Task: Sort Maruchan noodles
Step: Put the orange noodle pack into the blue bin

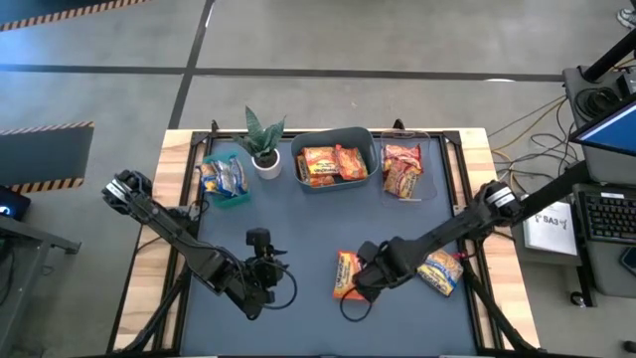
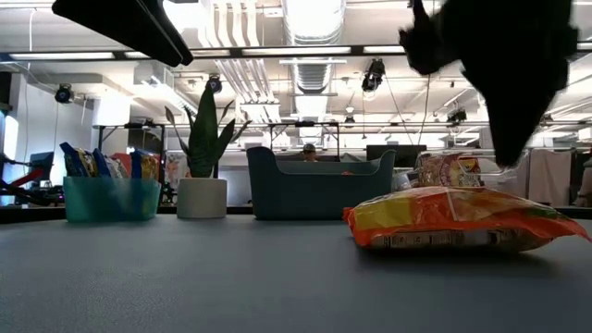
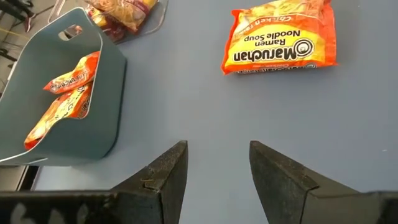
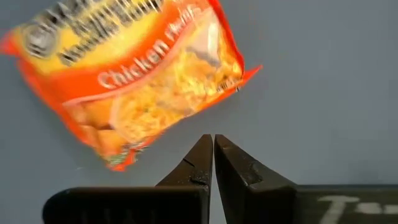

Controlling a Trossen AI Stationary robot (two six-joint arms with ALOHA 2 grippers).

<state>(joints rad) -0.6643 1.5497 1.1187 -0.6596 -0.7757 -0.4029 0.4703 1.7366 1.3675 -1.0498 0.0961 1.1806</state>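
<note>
The Maruchan packet's long side is turned toward the robot's left gripper, so the right gripper, with its fingers shut, first needs to swing the packet's short end toward the left gripper.
An orange-yellow Maruchan packet lies flat on the dark mat near the table's near edge; it also shows in the low view. My right gripper is shut and hovers just right of that packet, its fingertips short of the packet's edge. My left gripper is open, to the packet's left, and faces the packet with bare mat between them. A silver-blue-yellow packet lies partly under the right arm.
Along the far edge stand a teal bin of blue packets, a potted plant, a grey-blue bin of orange packets and a clear tray of red packets. Bare mat lies between the bins and both grippers.
</note>
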